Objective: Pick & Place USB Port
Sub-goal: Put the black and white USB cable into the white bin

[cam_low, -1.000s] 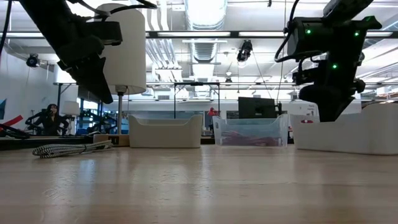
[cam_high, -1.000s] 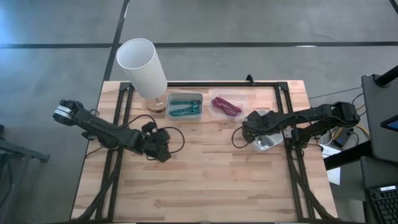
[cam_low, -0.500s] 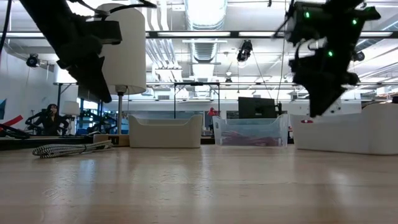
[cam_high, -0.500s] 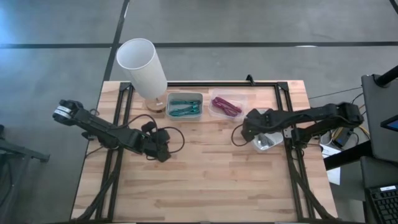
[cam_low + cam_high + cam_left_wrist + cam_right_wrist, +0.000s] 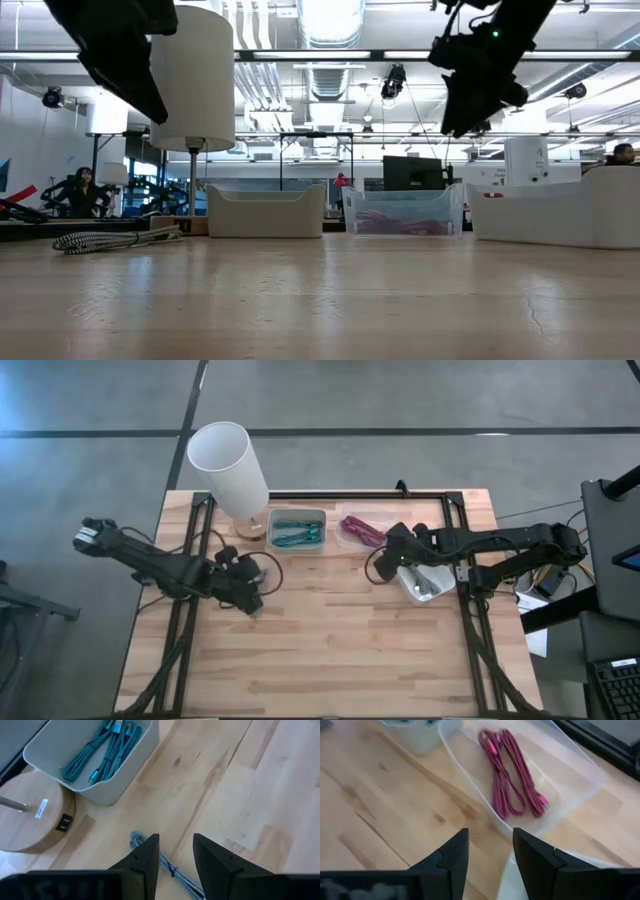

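The braided cord [image 5: 105, 240] is under the robot's left gripper, a long way from the white bin, so next the left gripper hands the cord to the right gripper over the wood [image 5: 316, 582].
A grey bin [image 5: 297, 530] of teal USB cables [image 5: 107, 742] and a clear bin [image 5: 362, 530] of magenta cables [image 5: 507, 775] stand along the far side of the table. The lamp's round wooden base [image 5: 30, 815] carries a small USB port [image 5: 64, 822]. My left gripper [image 5: 245, 578] hangs open above the table, near the base and the grey bin, over a bundled grey cable [image 5: 170, 867]. My right gripper [image 5: 390, 555] is open and empty in the air, between the clear bin and a white bin [image 5: 425, 582].
The tall white lamp [image 5: 228, 465] stands at the far left corner, and a separate bundled grey cable [image 5: 110, 238] lies on the wood. The white bin holds a few pale items. A black frame runs along the far edge [image 5: 400, 492]. Bare wood [image 5: 330, 650] fills the near half.
My right gripper has risen from over the white bin and moved toward the table's left and far side, up to the clear bin of magenta cables. My left gripper has risen and drawn a little toward the left and far side, nearer the lamp base.
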